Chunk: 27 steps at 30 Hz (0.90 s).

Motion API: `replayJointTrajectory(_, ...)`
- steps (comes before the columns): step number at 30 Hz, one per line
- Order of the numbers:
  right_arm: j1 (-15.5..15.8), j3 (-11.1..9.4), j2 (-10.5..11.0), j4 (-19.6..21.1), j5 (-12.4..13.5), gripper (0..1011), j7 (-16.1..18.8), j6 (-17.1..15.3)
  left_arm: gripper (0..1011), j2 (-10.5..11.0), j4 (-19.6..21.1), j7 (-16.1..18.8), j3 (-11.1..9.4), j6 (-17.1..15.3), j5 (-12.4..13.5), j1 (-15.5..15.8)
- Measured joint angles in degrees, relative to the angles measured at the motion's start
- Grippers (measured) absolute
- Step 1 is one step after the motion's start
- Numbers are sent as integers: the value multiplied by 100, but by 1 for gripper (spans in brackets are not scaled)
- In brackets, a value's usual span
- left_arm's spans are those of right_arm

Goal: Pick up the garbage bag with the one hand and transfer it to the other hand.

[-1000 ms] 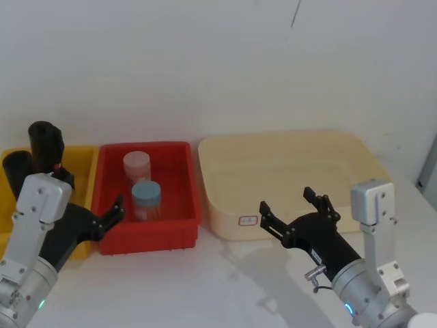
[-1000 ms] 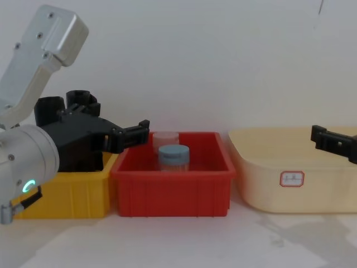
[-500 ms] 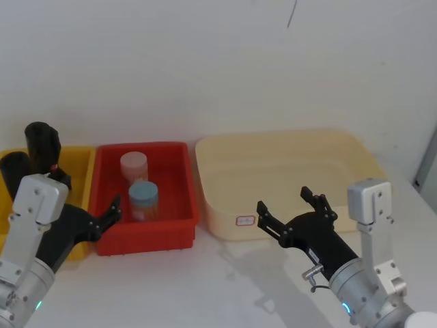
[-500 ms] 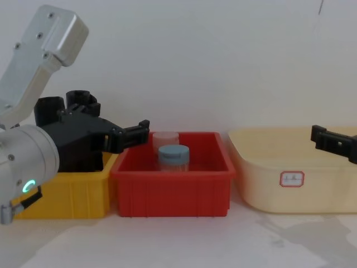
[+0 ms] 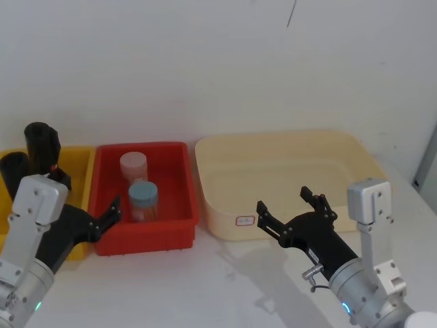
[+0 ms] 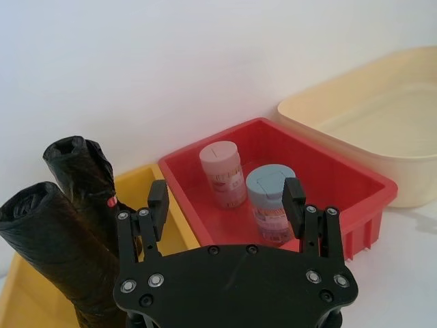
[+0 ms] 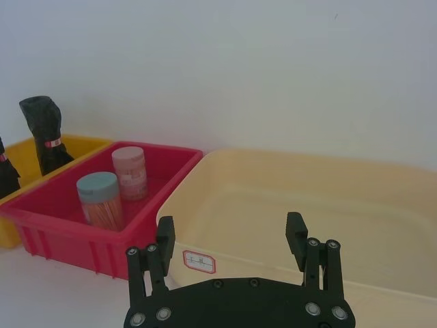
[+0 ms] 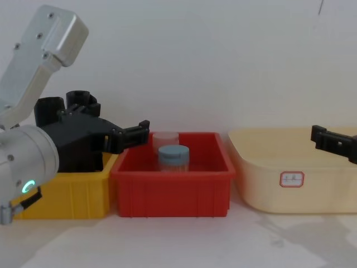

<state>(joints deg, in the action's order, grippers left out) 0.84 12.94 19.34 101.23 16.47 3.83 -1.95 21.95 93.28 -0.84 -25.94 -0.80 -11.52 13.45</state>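
Observation:
I expect the garbage bag (image 6: pixel 67 255) to stay rolled and straight when I lift it, because it stands upright with a tightly wound top (image 6: pixel 29 202).
The garbage bag (image 5: pixel 13 171) (image 6: pixel 51 246) is a plain black roll standing upright in the yellow bin (image 5: pixel 80 158) at the far left. A second black roll (image 5: pixel 42 145) (image 6: pixel 80 171) with a small red mark stands just behind it. My left gripper (image 5: pixel 92 199) (image 6: pixel 226 195) hovers open in front of the yellow bin and the red bin's left end, apart from both rolls. My right gripper (image 5: pixel 285 203) (image 7: pixel 230 225) is open and empty in front of the cream tub (image 5: pixel 355 154), and one of its fingers (image 8: pixel 329 139) shows in the chest view.
A red bin (image 5: pixel 181 195) between the yellow bin and the cream tub holds a pink-lidded jar (image 5: pixel 134 165) and a blue-lidded jar (image 5: pixel 143 198). The white wall rises right behind the bins. Bare table lies in front of them.

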Motion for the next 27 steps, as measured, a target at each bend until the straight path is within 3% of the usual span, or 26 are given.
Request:
replayJointTrajectory(9,0,0,0,0,0,1001,0,0,1001,160,263,-124,151,-72,-190,-302)
replayJointTrajectory(20,0,0,0,0,0,1001,0,1,1001,526,769,-221,713,-210,-685,-984)
replayJointTrajectory(27,0,0,0,0,0,1001,0,0,1001,638,845,-276,1034,-426,-995,-1074)
